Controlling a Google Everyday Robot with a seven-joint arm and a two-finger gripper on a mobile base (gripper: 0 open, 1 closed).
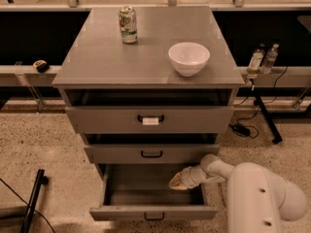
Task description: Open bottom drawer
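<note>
My gripper should carry on moving toward the front panel and push until the drawer is further out, because my fingers are inside the bottom drawer behind its front panel.
The bottom drawer of the grey cabinet stands pulled out, its grey inside open to view and bare. Its small black loop handle shows at the lower edge of the narrow front. My gripper reaches from the right over the drawer's right inner part, its tan fingertips pointing left and close together, holding nothing. The white arm fills the lower right.
The middle drawer and the top drawer, with a white tag on its handle, each have a dark gap above the front. On the cabinet top stand a soda can and a white bowl. Two bottles stand at right. A black stand leg lies lower left.
</note>
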